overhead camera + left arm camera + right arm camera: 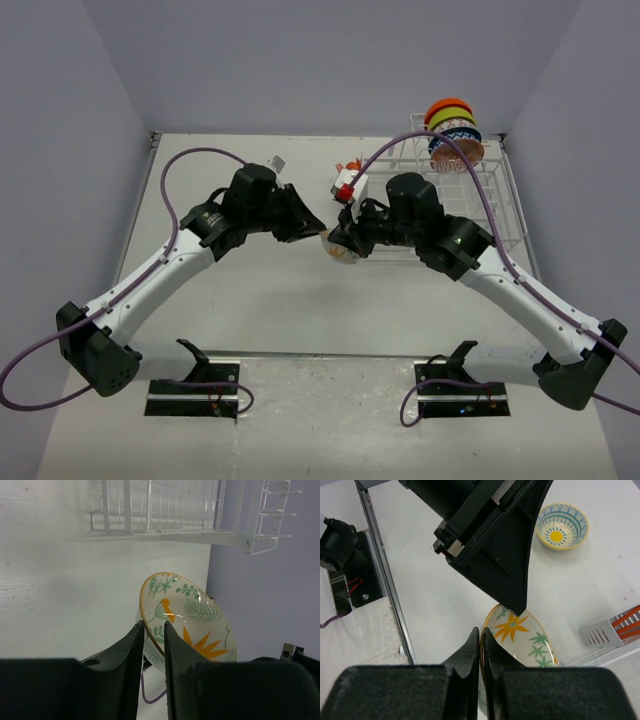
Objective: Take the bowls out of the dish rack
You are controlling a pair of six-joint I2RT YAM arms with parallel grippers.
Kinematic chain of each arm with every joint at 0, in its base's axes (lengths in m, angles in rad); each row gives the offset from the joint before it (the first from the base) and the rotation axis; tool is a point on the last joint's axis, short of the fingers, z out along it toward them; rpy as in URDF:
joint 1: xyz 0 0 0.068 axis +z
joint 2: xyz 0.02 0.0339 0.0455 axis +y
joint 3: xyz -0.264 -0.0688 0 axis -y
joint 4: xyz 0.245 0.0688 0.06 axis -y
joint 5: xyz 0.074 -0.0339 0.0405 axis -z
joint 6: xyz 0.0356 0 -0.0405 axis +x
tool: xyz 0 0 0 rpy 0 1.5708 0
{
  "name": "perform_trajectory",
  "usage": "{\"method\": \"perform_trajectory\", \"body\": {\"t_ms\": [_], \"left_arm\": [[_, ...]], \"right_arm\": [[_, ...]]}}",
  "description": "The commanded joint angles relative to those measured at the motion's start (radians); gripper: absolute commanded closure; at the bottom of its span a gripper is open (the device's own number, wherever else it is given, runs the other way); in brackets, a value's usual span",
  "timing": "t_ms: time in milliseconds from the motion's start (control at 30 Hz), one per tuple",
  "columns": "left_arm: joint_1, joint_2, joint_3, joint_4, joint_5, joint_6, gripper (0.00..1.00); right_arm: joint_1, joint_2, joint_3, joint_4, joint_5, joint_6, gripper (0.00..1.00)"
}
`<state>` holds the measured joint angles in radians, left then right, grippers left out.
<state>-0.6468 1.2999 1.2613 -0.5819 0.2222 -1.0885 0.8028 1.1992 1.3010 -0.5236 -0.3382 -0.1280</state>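
The bowl's rim (151,634) sits at a slant across the ends of my left gripper's fingers, so next the bowl will slip out and drop onto the table, and I will then need to use my right gripper to move it next to the yellow-rimmed pale bowl (562,526).
A white bowl (340,250) with orange star and green leaf marks hangs tilted above the middle of the table, between both arms. My left gripper (318,233) is shut on one side of its rim; in the left wrist view the gripper (153,625) straddles the bowl (192,625). My right gripper (481,630) is shut tight on the opposite rim of the bowl (522,637). The dish rack (480,205) stands at the back right. It holds a stack of bowls (452,130): orange, yellow-green, blue mosaic and red-brown.
A yellow-rimmed pale bowl (562,525) sits upright on the table beyond the left gripper. The orange-slatted utensil holder (615,627) hangs on the rack's left side, toward the back. The rack's low tray (160,510) is close ahead of the left gripper. Purple cables loop over both arms.
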Motion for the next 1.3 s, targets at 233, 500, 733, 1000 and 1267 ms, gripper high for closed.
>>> {"method": "perform_trajectory", "body": {"t_ms": [233,500,733,1000,1267], "left_arm": [[-0.056,0.03,0.038,0.036,0.118,0.042,0.66],[-0.054,0.03,0.049,-0.032,0.134,0.079,0.71],[-0.054,0.042,0.023,-0.001,0.19,0.091,0.93],[-0.056,0.03,-0.003,0.022,0.195,0.096,1.0],[-0.027,-0.052,-0.132,0.037,0.019,0.148,1.0]], "right_arm": [[0.024,0.033,0.043,0.06,0.013,-0.035,1.0],[0.036,0.037,0.044,0.054,0.03,-0.041,1.0],[0.062,0.063,0.046,0.047,0.076,-0.05,1.0],[0.064,0.068,0.034,0.06,0.102,-0.05,1.0],[0.064,-0.003,-0.043,0.122,0.191,0.008,1.0]]}}
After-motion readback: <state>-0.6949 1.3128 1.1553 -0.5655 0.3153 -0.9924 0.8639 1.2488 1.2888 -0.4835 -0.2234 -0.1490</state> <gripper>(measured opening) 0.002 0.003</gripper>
